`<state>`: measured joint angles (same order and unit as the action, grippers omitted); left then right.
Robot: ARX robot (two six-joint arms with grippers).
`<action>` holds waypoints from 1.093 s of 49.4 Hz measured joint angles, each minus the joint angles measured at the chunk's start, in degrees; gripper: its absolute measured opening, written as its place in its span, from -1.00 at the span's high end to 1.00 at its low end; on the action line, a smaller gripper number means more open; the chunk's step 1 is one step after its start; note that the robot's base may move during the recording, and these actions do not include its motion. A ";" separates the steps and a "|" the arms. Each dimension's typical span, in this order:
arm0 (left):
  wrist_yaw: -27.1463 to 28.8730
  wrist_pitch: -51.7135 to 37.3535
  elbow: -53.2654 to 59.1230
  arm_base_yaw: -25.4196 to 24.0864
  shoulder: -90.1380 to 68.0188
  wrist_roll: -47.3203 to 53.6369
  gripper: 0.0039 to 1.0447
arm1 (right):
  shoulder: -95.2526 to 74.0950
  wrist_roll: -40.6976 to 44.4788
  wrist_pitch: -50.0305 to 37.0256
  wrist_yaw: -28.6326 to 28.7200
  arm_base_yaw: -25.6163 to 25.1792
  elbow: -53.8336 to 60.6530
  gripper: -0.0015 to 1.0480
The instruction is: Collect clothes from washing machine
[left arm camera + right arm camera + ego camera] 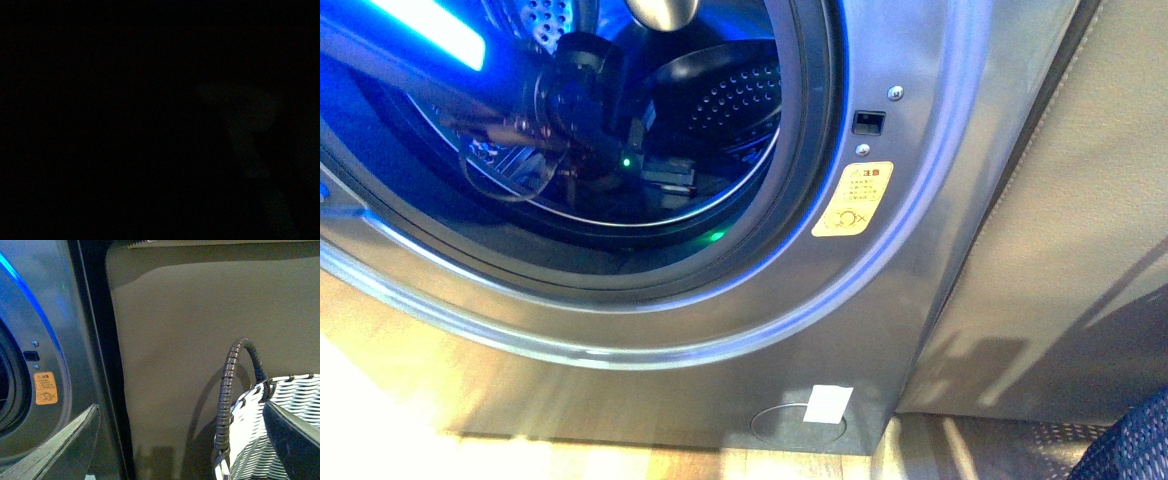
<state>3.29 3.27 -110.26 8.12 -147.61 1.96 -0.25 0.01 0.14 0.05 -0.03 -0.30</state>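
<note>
The drum should be empty when I take these clothes to the basket, because perforated metal can be seen around my left arm, clear of any heap.
The grey washing machine (920, 200) fills the front view, its round porthole open and lit blue, the perforated drum (725, 95) behind it. My left arm (570, 95) reaches through the porthole; my left gripper (665, 180) is deep in the drum and too dim to read. The left wrist view is dark. Part of the woven basket (1140, 445) shows in the front view's lower right corner; no clothes can be made out in the drum. My right gripper (180, 410) is open and empty outside the machine (45, 340), between it and a basket.
A woven grey-and-white basket (270, 435) with a ribbed dark handle (227, 390) stands by my right gripper. A beige cushion (200, 340) rises right of the machine, also in the front view as cushion (1080, 200). A yellow sticker (855, 198) sits beside the porthole. Wooden floor (380, 410) lies below.
</note>
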 joint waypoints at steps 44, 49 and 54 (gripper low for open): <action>-8.04 -20.85 33.11 -0.35 24.44 -4.94 0.64 | 0.00 0.00 0.00 0.00 0.00 0.00 -0.85; -8.24 -23.52 39.19 -0.22 29.57 -4.57 0.65 | 0.00 0.00 0.00 0.00 0.00 0.00 -0.85; -8.41 -26.69 47.32 0.42 37.05 -3.10 0.65 | 0.00 0.00 0.00 0.00 0.00 0.00 -0.85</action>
<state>-5.13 -23.42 -62.94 8.54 -110.56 -1.15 -0.25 0.01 0.14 0.05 -0.03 -0.30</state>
